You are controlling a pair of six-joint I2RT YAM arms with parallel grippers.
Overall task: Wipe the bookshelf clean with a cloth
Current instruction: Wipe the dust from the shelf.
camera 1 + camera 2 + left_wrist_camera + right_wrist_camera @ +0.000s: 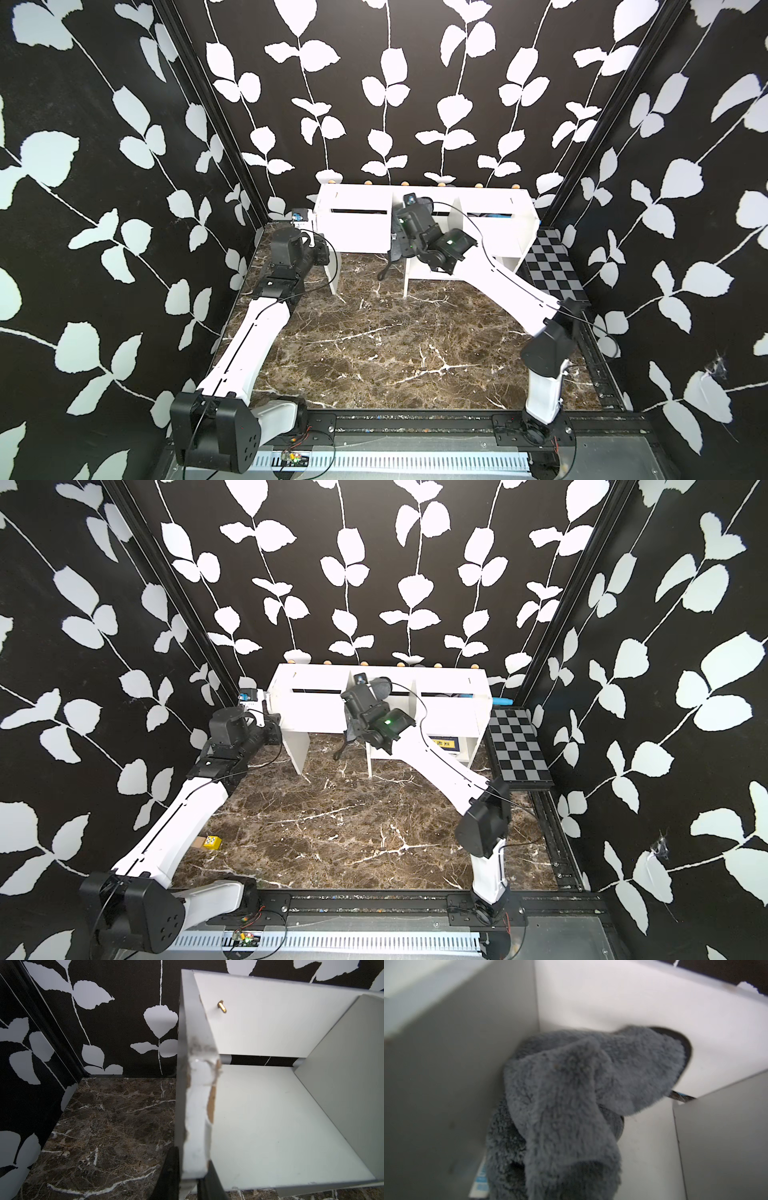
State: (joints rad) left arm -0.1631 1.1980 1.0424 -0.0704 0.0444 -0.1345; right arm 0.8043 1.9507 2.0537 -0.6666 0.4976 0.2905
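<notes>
The dark grey cloth is against the middle compartment's side panel [498,1060], so my right gripper should sweep it back toward the opposite panel [724,1132].
The white bookshelf [357,232] [316,717] stands against the back wall in both top views. My left gripper [192,1180] [326,253] is shut on the chipped front edge of its left side panel [197,1105], one black finger on each face. My right gripper [411,208] [360,683] reaches into the middle compartment, shut on the fluffy dark grey cloth [571,1088] [380,686]. The cloth is bunched against the white back board and hides the fingertips. Part of it hangs below the shelf, its black loop cord [384,270] dangling.
A black-and-white checkered board [552,266] [519,746] lies right of the shelf. A small yellow cube [212,842] sits by the left arm. The small blue-and-white object [300,216] at the shelf's left end is my left gripper's wrist camera. Brown marble tabletop [395,345] spreads in front.
</notes>
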